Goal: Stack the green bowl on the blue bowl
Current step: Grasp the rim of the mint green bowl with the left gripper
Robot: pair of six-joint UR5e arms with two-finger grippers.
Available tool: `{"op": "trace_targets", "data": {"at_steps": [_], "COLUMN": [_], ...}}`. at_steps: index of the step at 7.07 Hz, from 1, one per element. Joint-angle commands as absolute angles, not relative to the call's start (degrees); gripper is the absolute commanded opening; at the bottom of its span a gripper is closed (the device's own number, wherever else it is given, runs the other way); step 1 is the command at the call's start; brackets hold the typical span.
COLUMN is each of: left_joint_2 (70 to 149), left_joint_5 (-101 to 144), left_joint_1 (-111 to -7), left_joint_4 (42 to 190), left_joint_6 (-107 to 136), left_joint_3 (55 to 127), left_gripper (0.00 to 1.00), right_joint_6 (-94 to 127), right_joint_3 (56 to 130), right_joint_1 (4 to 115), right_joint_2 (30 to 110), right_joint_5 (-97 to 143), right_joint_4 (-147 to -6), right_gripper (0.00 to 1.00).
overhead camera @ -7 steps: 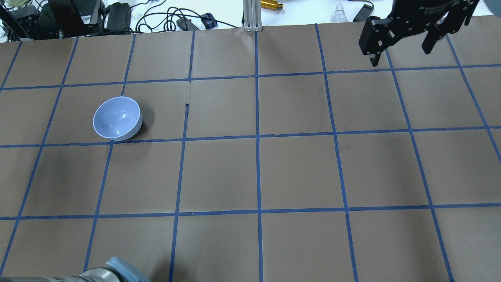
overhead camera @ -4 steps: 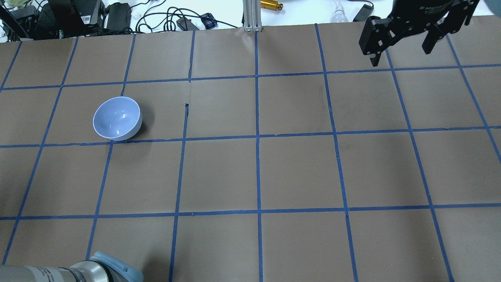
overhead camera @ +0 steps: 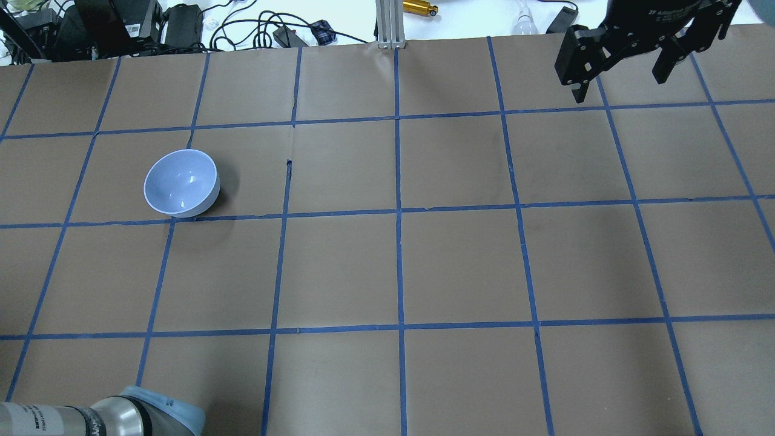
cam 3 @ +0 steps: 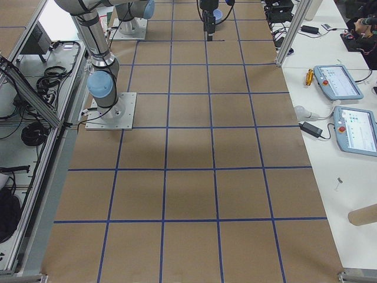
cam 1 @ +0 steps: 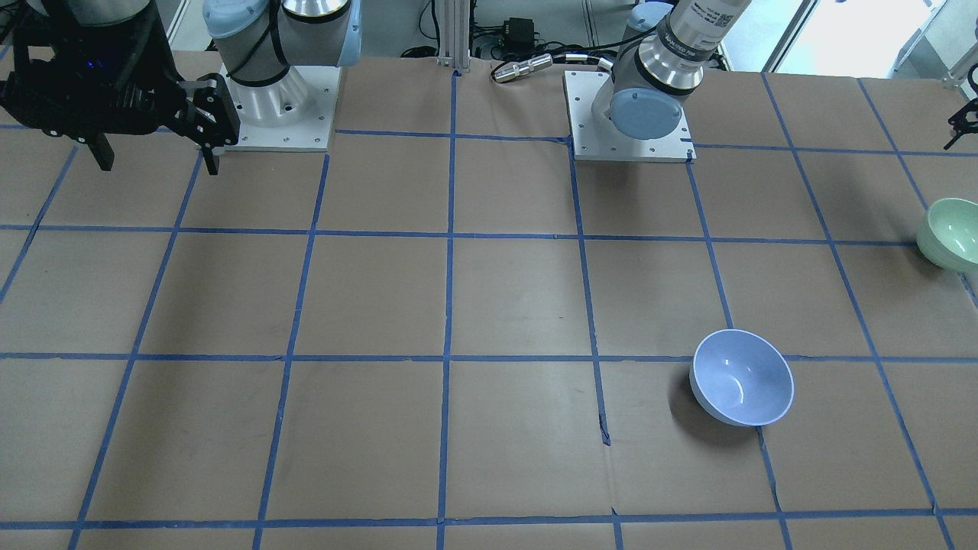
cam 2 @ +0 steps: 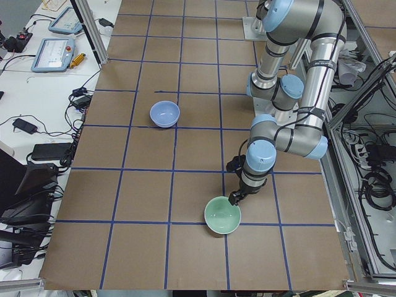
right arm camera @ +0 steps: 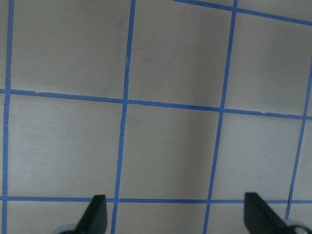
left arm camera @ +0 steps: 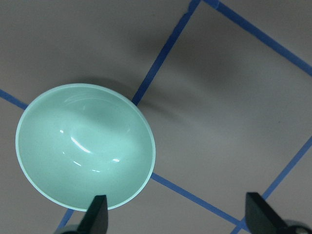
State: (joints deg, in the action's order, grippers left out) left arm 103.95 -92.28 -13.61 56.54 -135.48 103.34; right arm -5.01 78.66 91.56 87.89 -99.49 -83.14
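Observation:
I expect the green bowl [cam 1: 953, 234] to sit deep inside, with its rim just above, when I lower it, because the blue bowl's opening [cam 1: 743, 376] is wide and empty.
The green bowl [cam 1: 951, 243] stands upright at the table's end on my left side, also in the exterior left view [cam 2: 223, 215]. In the left wrist view the green bowl [left arm camera: 85, 146] fills the left half, and my left gripper [left arm camera: 178, 217] is open above it, one fingertip [left arm camera: 97, 214] just over its near rim. The left gripper [cam 2: 235, 198] holds nothing. The blue bowl [overhead camera: 181, 183] stands upright and empty further in on the left half of the table [cam 1: 743, 376]. My right gripper [overhead camera: 620, 83] is open and empty, high over the right half of the table, away from both bowls.
The table [overhead camera: 399, 266] is covered in brown paper with a blue tape grid. Cables and black boxes [overhead camera: 121, 24] lie beyond its far edge. An aluminium post [overhead camera: 387, 24] stands at the far middle. Both arm bases [cam 1: 626, 107] sit on the robot's side.
The left arm's elbow at the bottom of the overhead view has slid further left. The right gripper and the blue bowl have stayed where they were.

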Motion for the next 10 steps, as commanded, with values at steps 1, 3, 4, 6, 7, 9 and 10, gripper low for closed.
{"op": "trace_targets", "data": {"at_steps": [1,3,4,6,7,9,10], "left_joint_2": [108.2,111.3,112.4,113.0,113.3,114.3,114.7], "left_joint_5": [-89.0,-86.1,-83.7,-83.6,-83.6,-84.4,-85.1], "left_joint_1": [-12.3,-12.3,-12.4,-12.7,-12.7,-12.7,-12.7], "left_joint_4": [53.9,50.2,50.3,50.2,50.4,50.7,50.7], "left_joint_6": [-137.9,-143.9,-145.4,-146.0,-146.1,-146.0,-145.9], "left_joint_3": [103.4,103.0,103.3,102.9,103.1,103.2,103.2], "left_gripper": [1.0,1.0,1.0,1.0,1.0,1.0,1.0], "right_joint_6": [-5.0,-5.0,-5.0,-5.0,-5.0,-5.0,-5.0], "right_joint_3": [78.7,78.7,78.7,78.7,78.7,78.7,78.7], "right_joint_1": [91.6,91.5,91.6,91.6,91.6,91.6,91.5], "right_joint_2": [87.9,87.9,87.9,87.9,87.9,87.9,87.9], "right_joint_5": [-99.5,-99.5,-99.5,-99.5,-99.5,-99.5,-99.5], "right_joint_4": [-83.1,-83.1,-83.1,-83.1,-83.1,-83.1,-83.1], "right_gripper": [1.0,1.0,1.0,1.0,1.0,1.0,1.0]}}
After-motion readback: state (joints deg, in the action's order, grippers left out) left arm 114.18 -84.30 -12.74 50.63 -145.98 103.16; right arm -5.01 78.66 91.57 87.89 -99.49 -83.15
